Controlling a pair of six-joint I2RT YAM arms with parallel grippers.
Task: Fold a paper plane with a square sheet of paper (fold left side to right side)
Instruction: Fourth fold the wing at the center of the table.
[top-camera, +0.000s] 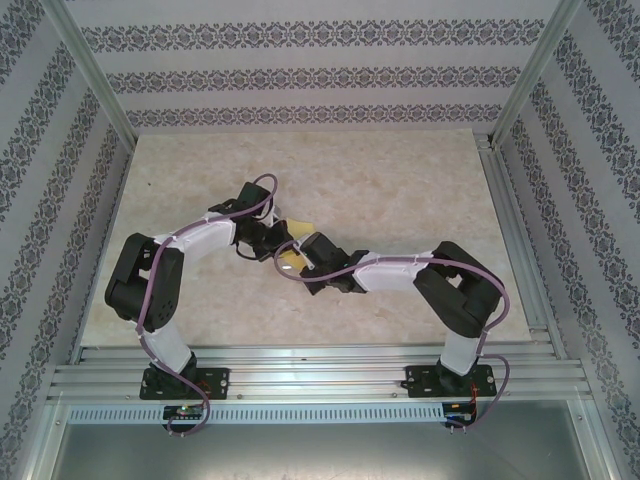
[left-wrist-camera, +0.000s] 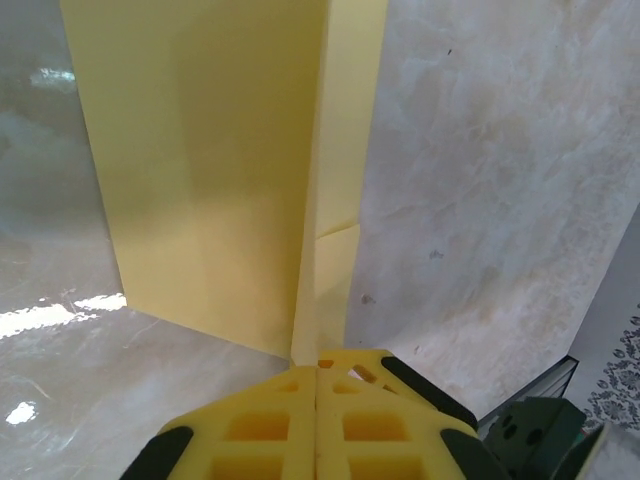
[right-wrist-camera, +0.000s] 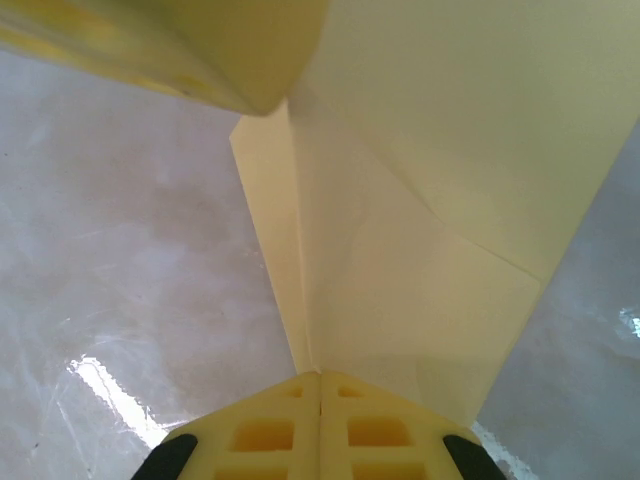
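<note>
The wide panel (left-wrist-camera: 215, 240) needs my left gripper to hold it while my right gripper works along the crease, so next my left gripper moves there from the standing flap's end (left-wrist-camera: 322, 330), where it is now.
The square sheet of paper (left-wrist-camera: 210, 170) is a creased, folded mustard-yellow shape, its layers meeting along a centre crease like a paper plane. It lies on the table between both arms. My left gripper (left-wrist-camera: 318, 365) is shut on its near edge at the crease, with the folded panels standing up ahead of the fingers. My right gripper (right-wrist-camera: 320, 378) is shut on the paper (right-wrist-camera: 400, 250) at another crease. In the top view the paper (top-camera: 297, 232) shows between the left gripper (top-camera: 272, 243) and the right gripper (top-camera: 298, 262), mostly hidden by them.
The pale marble-look table (top-camera: 400, 180) spreads around the arms. Patterned walls and metal frame posts (top-camera: 90, 75) close it in on three sides. A metal rail (top-camera: 320, 375) runs along the near edge by the arm bases.
</note>
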